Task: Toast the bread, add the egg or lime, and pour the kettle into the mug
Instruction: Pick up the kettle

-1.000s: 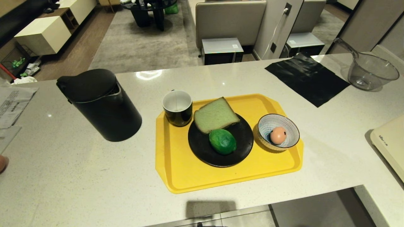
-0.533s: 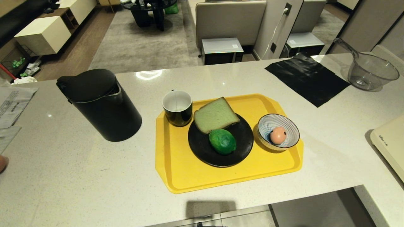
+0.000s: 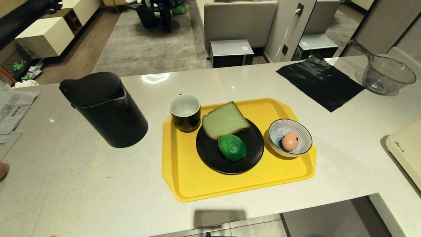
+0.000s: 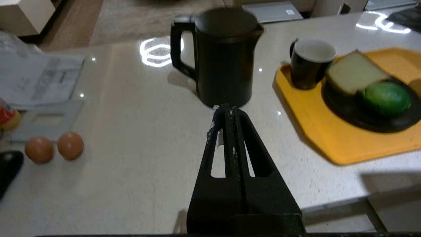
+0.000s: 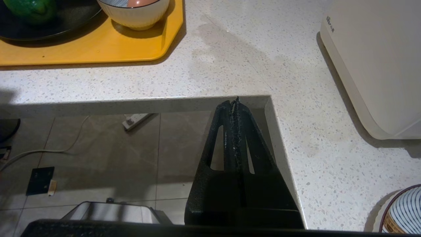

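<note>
The kettle's handle faces away from the tray, and my left gripper points at the kettle's body (image 4: 225,71), so I should swing around to the handle's side (image 4: 176,49) before I pour.
A yellow tray (image 3: 184,177) lies mid-counter. On it a black plate (image 3: 210,158) carries the pale green bread (image 3: 224,119) and the lime (image 3: 232,147). The black mug (image 3: 185,112), white inside, stands at the tray's back left corner. A striped bowl (image 3: 302,131) on the tray holds an egg (image 3: 289,141). The black kettle (image 3: 103,108) stands on the counter left of the tray, lid down. My left gripper (image 4: 225,108) is shut and empty, over the counter, short of the kettle (image 4: 224,56). My right gripper (image 5: 235,100) is shut and empty, above the counter's front edge. Neither arm shows in the head view.
Two loose eggs (image 4: 54,149) and papers (image 4: 39,80) lie on the counter left of the kettle. A black mat (image 3: 320,82) and a clear jug (image 3: 386,74) sit at the back right. A cream appliance (image 5: 375,65) stands at the right. A second striped bowl (image 5: 403,214) rests near the right edge.
</note>
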